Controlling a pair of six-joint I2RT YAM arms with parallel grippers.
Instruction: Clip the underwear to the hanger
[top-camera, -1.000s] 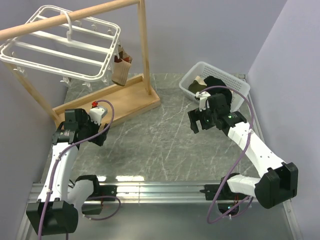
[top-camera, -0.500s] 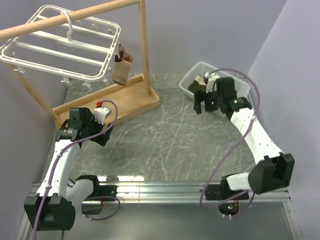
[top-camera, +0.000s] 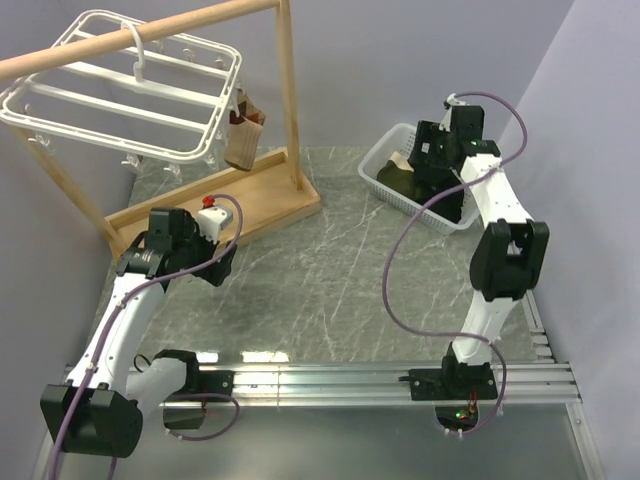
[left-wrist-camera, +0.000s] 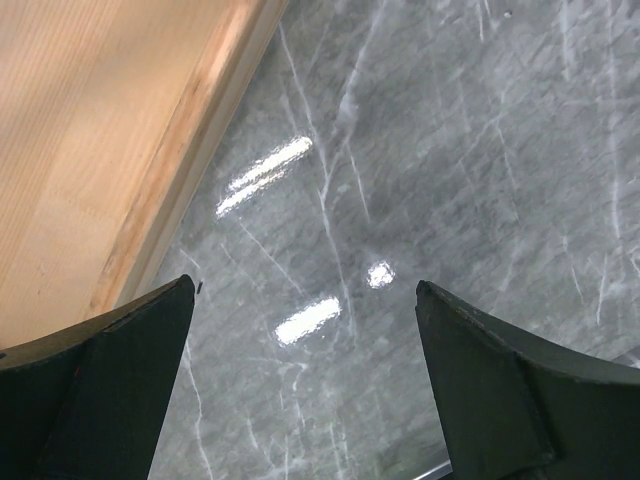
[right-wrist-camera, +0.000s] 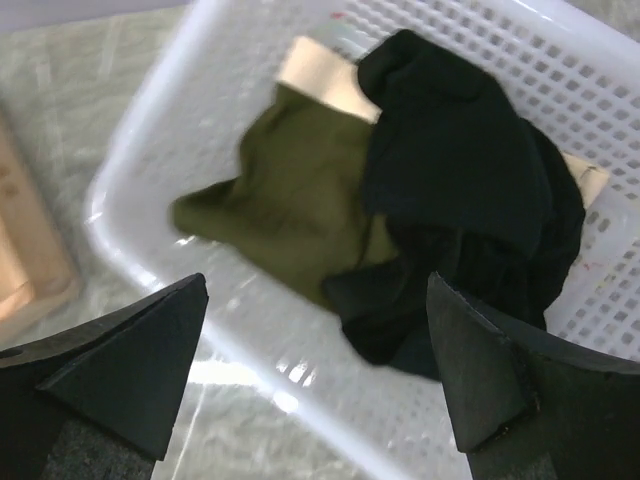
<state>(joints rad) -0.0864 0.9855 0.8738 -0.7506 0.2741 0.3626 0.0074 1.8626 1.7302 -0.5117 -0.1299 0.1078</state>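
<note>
My right gripper should go next toward the black folds (right-wrist-camera: 480, 265) and close there, because the black underwear (right-wrist-camera: 455, 165) is lying uncovered on top of the olive cloth.
The black underwear (right-wrist-camera: 460, 170) lies crumpled in the white mesh basket (right-wrist-camera: 150, 140), partly on top of an olive cloth (right-wrist-camera: 290, 200). My right gripper (right-wrist-camera: 316, 280) is open and empty, hovering above the basket's near rim, just short of the underwear. In the top view the right gripper (top-camera: 428, 160) sits over the basket (top-camera: 385, 165), and most of the underwear (top-camera: 447, 200) is in view below it. The white hanger (top-camera: 130, 95) hangs from the wooden pole at the far left. My left gripper (left-wrist-camera: 305, 285) is open and empty above the table beside the stand's base.
The wooden pole stand (top-camera: 288, 90) has a plank base (left-wrist-camera: 100, 130) next to my left gripper (top-camera: 215, 262). A small brown garment (top-camera: 243, 135) hangs from the hanger's right edge. The walls stand close behind the basket and on the right.
My right arm has swung back and up from mid-table to above the basket. My left gripper has shifted slightly right and farther along the stand's base.
</note>
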